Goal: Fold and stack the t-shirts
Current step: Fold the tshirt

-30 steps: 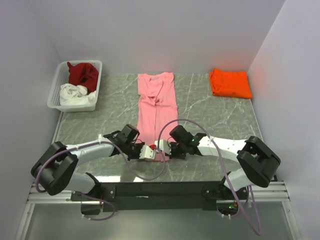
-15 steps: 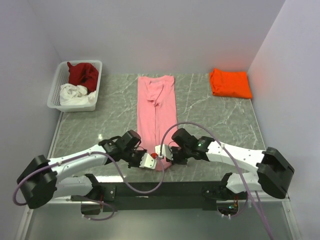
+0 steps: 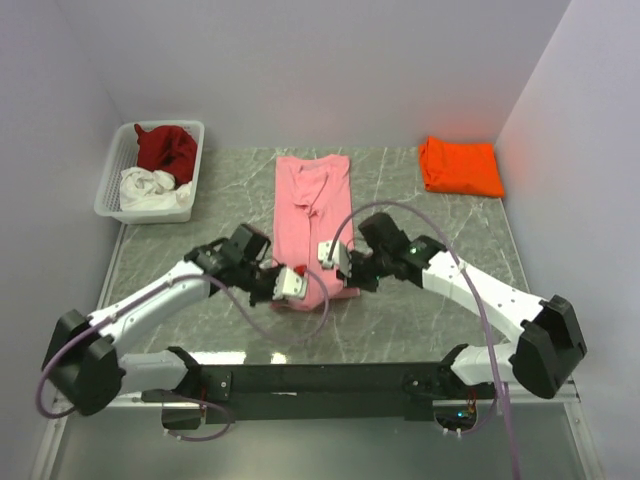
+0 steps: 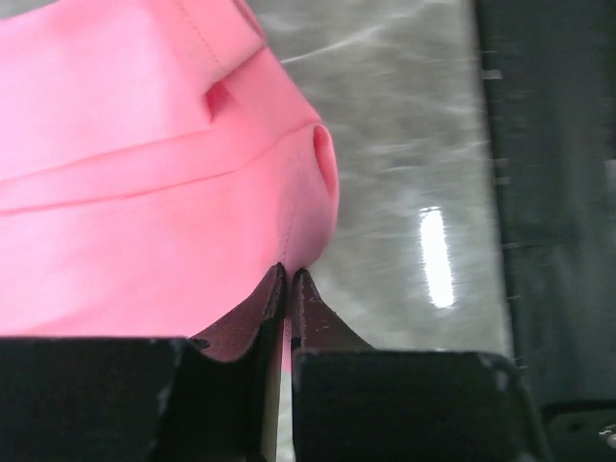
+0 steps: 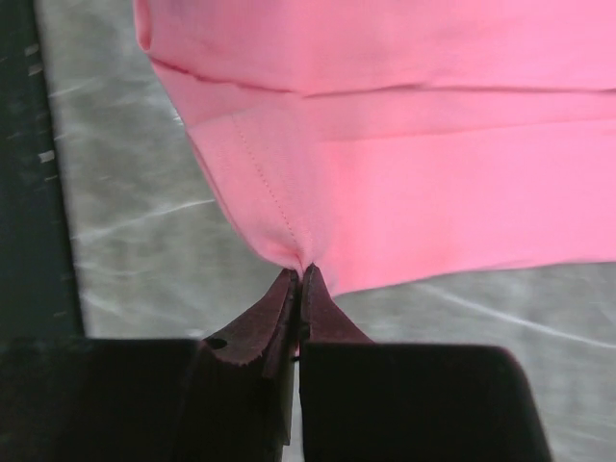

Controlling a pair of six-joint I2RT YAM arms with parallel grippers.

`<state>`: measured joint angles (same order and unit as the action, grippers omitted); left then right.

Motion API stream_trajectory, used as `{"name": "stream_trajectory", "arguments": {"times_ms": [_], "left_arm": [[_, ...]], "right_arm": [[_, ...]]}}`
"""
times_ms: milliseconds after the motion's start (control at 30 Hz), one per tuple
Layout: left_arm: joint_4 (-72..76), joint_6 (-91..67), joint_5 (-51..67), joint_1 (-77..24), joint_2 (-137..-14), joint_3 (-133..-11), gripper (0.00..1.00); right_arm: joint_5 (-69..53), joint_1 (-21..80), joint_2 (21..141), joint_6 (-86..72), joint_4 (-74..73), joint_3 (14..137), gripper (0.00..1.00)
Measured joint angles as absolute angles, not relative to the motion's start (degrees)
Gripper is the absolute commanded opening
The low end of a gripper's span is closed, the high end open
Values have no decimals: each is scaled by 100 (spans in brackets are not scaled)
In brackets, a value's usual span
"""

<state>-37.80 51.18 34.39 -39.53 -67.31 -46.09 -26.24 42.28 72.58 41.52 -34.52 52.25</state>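
Observation:
Each of the robot's grippers holds a pink hem corner [image 5: 304, 248] and the strip is straight ahead, so both grippers should now move their corners forward together until the pink hem gets to the strip's middle [image 3: 305, 213].
A light pink t-shirt [image 3: 313, 205] lies as a long narrow strip down the middle of the table, its near end lifted and doubled back. My left gripper [image 3: 291, 283] is shut on the hem's left corner [image 4: 289, 252]. My right gripper [image 3: 326, 253] is shut on the right corner [image 5: 300, 255]. Both hold the pink cloth above the table, over the strip's near half. A folded bright orange t-shirt [image 3: 460, 166] lies at the back right. A dark red t-shirt [image 3: 167, 148] and a white t-shirt [image 3: 152, 188] sit crumpled in the basket.
A white lattice basket [image 3: 112, 180] stands at the back left corner. The grey marble table [image 3: 430, 235] ends at a dark frame rail [image 3: 320, 380] near the arm bases. Walls close in the left, back and right sides.
Both grippers closed on the pink t-shirt's near hem, then lifted it and carried it away from the table's front edge, folding the near end back over the strip.

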Motion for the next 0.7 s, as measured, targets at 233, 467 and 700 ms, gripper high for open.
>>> {"name": "stream_trajectory", "arguments": {"times_ms": [233,467,700], "left_arm": [[-4230,5822,3804,-2768,-8296,-6114,0],[-4556,6346,3964,-1881,-10294,-8147,0],[-4915,6678,3997,-1518,-11996,-10066,0]], "right_arm": [[-2797,3321,8582,4847,-3575,6702,0],[-2805,2709,10160,5273,-3767,8090,0],[-2764,2416,11434,5411,-3979,9625,0]]}}
